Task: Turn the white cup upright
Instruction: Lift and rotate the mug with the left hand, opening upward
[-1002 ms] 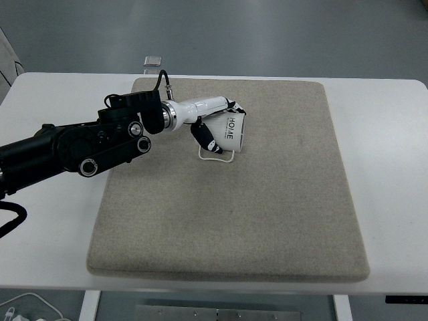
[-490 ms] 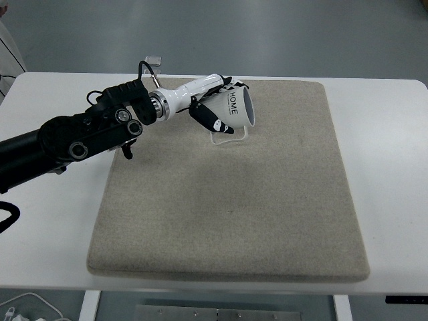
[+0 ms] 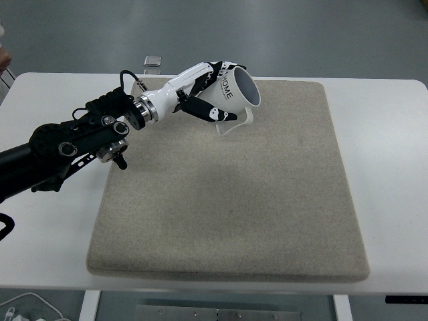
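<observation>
The white cup's opening (image 3: 247,87) leans to the side above the grey mat, so next my left gripper pulls the cup back, makes it level and brings it down onto the mat (image 3: 200,157).
A white cup (image 3: 237,91) with black print on its side is held above the far part of the grey mat (image 3: 227,200). It is tilted, its open mouth facing up and to the right, and its handle hangs down below it. My left hand (image 3: 212,95) is shut on the cup, fingers wrapped round its body. The left arm comes in from the left edge across the white table (image 3: 53,221). The right arm is out of view.
A small grey object (image 3: 153,61) sits at the table's far edge, behind the mat's left corner. The mat covers most of the table's middle. White cables (image 3: 27,307) lie on the floor at the lower left.
My left hand has lifted the cup off the mat, almost straight up. The cup has turned from lying on its side to mouth tilted upward.
</observation>
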`<state>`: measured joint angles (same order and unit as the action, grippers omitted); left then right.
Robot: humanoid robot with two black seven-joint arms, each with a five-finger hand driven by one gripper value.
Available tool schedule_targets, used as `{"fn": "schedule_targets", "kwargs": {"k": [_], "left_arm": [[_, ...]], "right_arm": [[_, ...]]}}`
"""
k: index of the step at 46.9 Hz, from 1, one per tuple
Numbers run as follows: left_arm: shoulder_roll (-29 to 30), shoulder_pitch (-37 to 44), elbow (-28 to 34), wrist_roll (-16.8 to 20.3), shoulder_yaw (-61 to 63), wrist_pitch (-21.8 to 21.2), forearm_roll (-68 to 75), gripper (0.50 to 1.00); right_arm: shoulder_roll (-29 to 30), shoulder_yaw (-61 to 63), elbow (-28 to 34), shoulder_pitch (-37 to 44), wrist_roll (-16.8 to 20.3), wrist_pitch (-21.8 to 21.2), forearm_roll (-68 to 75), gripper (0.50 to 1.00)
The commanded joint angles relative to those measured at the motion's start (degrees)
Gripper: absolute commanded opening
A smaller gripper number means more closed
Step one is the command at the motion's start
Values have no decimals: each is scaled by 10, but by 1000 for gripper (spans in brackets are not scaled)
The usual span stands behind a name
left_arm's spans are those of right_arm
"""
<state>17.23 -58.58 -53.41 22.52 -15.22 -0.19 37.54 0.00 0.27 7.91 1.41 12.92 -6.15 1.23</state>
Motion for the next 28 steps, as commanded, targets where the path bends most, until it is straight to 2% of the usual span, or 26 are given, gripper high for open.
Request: {"fn": "schedule_targets", "kwargs": {"k": [1, 15, 22, 28], "left_arm": [[0, 10, 2, 12, -5, 7, -33, 500], [-2, 43, 2, 49, -7, 12, -132, 500], [-2, 66, 3, 67, -17, 69, -159, 500], [-2, 86, 3, 67, -36, 88, -185, 500]], "right_arm": [[0, 0, 0, 0, 0, 0, 0, 930], [0, 0, 0, 0, 0, 0, 0, 930], [0, 0, 0, 0, 0, 0, 0, 930], [0, 0, 0, 0, 0, 0, 0, 930]]}}
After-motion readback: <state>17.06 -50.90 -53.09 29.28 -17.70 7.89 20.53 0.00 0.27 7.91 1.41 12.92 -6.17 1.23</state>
